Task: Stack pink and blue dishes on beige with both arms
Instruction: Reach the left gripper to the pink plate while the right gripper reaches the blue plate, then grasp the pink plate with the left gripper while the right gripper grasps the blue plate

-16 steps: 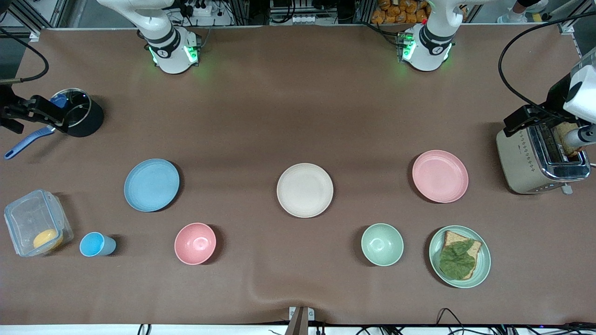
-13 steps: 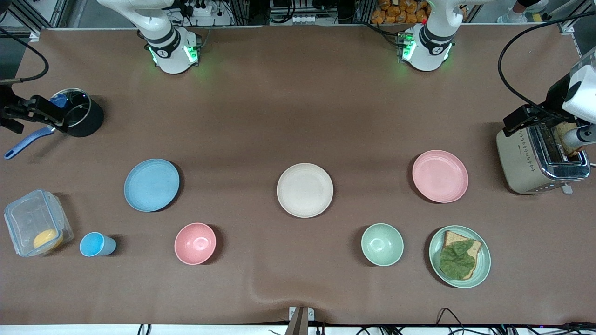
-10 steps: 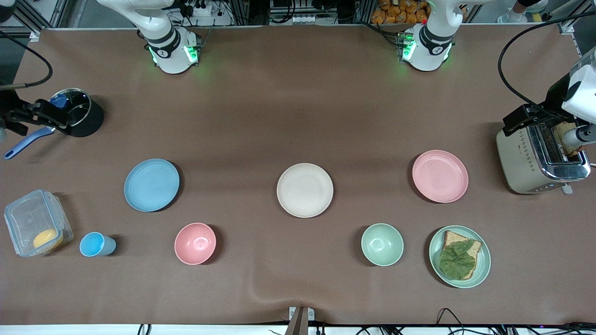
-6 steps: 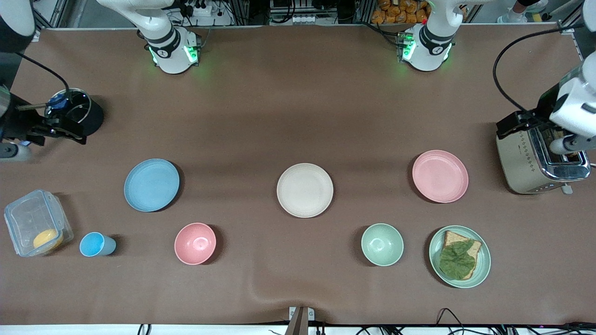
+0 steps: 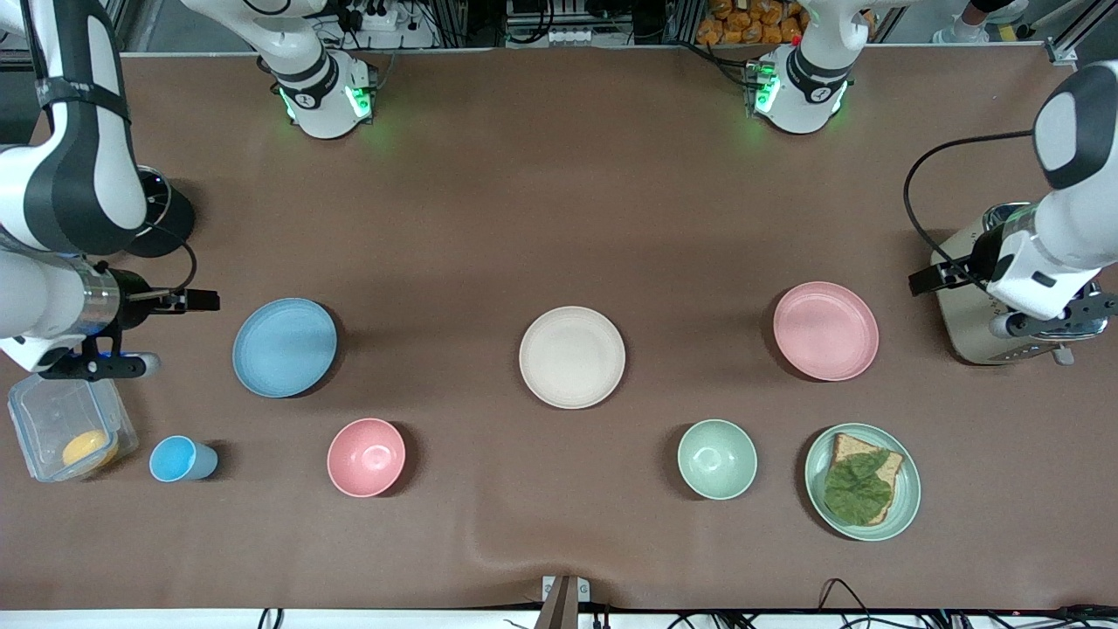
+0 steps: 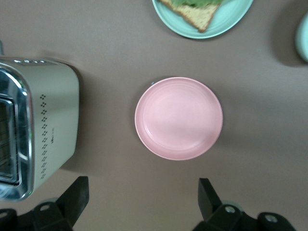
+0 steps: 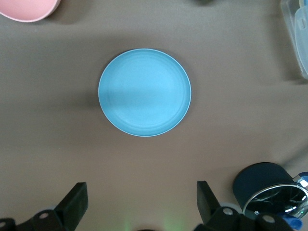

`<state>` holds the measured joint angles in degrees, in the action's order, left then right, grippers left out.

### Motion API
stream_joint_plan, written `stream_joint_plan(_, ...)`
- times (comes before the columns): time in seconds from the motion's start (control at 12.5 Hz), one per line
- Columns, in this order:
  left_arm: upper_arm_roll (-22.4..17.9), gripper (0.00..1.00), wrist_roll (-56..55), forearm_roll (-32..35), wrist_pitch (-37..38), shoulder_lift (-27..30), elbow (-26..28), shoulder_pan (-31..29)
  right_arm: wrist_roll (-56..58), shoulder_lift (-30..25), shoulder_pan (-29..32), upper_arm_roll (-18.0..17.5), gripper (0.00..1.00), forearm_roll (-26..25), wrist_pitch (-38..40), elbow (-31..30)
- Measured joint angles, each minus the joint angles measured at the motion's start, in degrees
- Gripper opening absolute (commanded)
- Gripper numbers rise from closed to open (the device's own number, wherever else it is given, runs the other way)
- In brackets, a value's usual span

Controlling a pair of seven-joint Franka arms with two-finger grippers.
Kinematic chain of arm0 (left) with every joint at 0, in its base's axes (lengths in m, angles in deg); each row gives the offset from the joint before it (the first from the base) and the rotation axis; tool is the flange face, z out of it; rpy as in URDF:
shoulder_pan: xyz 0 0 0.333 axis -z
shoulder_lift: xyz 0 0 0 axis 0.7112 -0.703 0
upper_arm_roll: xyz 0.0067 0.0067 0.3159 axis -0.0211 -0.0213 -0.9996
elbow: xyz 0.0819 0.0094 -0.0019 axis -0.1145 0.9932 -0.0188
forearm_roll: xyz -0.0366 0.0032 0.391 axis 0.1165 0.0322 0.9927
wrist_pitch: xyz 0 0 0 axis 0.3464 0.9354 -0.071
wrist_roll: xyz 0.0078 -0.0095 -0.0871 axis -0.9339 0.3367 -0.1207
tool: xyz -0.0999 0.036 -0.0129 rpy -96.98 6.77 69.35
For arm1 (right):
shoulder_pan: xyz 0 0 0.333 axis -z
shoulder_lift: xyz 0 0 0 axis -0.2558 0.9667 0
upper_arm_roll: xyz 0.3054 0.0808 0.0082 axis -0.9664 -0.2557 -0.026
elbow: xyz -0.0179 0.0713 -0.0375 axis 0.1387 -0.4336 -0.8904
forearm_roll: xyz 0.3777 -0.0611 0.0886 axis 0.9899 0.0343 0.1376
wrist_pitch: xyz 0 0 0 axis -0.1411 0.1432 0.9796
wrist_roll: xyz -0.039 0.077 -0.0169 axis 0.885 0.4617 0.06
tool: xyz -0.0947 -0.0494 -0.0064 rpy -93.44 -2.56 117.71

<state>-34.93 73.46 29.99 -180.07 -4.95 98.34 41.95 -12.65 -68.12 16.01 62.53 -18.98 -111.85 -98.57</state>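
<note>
The beige plate's round rim (image 5: 572, 357) looks just as wide as the pink plate (image 5: 827, 331). I expect the pink plate to nest and almost cover the beige plate's rim when I lower it.
The light blue plate (image 5: 284, 347) (image 7: 144, 92) lies toward the right arm's end of the table, the beige plate (image 5: 572, 356) in the middle, and the pink plate (image 5: 825, 330) (image 6: 178, 118) toward the left arm's end. All three lie flat and apart. My right gripper (image 7: 142, 202) hangs open and empty over bare table beside the blue plate; its hand (image 5: 57, 319) shows in the front view. Over the table between the toaster and the pink plate, my left gripper (image 6: 143, 199) is open and empty, under its hand (image 5: 1039, 279).
A toaster (image 5: 961, 323) (image 6: 43, 120) stands beside the pink plate. A black pot (image 5: 170, 218) (image 7: 262, 185), a clear container (image 5: 65, 432) and a blue cup (image 5: 179, 459) sit near the right arm's end. Nearer the camera are a pink bowl (image 5: 366, 457), a green bowl (image 5: 717, 459) and a green plate with toast (image 5: 863, 481).
Both arms have swung in from the table's ends. The right gripper left the pot and came beside the blue plate; the left gripper left the toaster slot and moved toward the pink plate.
</note>
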Motion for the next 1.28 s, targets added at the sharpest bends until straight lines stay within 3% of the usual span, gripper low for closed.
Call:
stream_joint_plan(0.32,-0.1,1.0,0.1,0.0,-10.2,-1.0,9.6,-1.4,0.1,4.0,2.2,0.1,1.0,0.3,-5.5,-0.1)
stream_joint_plan(0.64,-0.1,1.0,0.2,0.0,-18.4,-7.2,12.9,-5.0,0.2,11.1,1.3,-0.5,1.0,0.4,-7.8,-1.6)
stream_joint_plan(0.96,0.0,1.0,0.3,0.0,-24.9,-12.6,14.3,-5.6,0.2,12.2,-0.8,-0.5,1.0,-0.2,-19.1,-10.2)
stream_joint_plan(1.28,0.0,1.0,0.3,0.0,-30.1,-17.3,14.9,-6.4,0.2,7.9,2.0,0.2,1.0,-0.6,-32.8,-21.7)
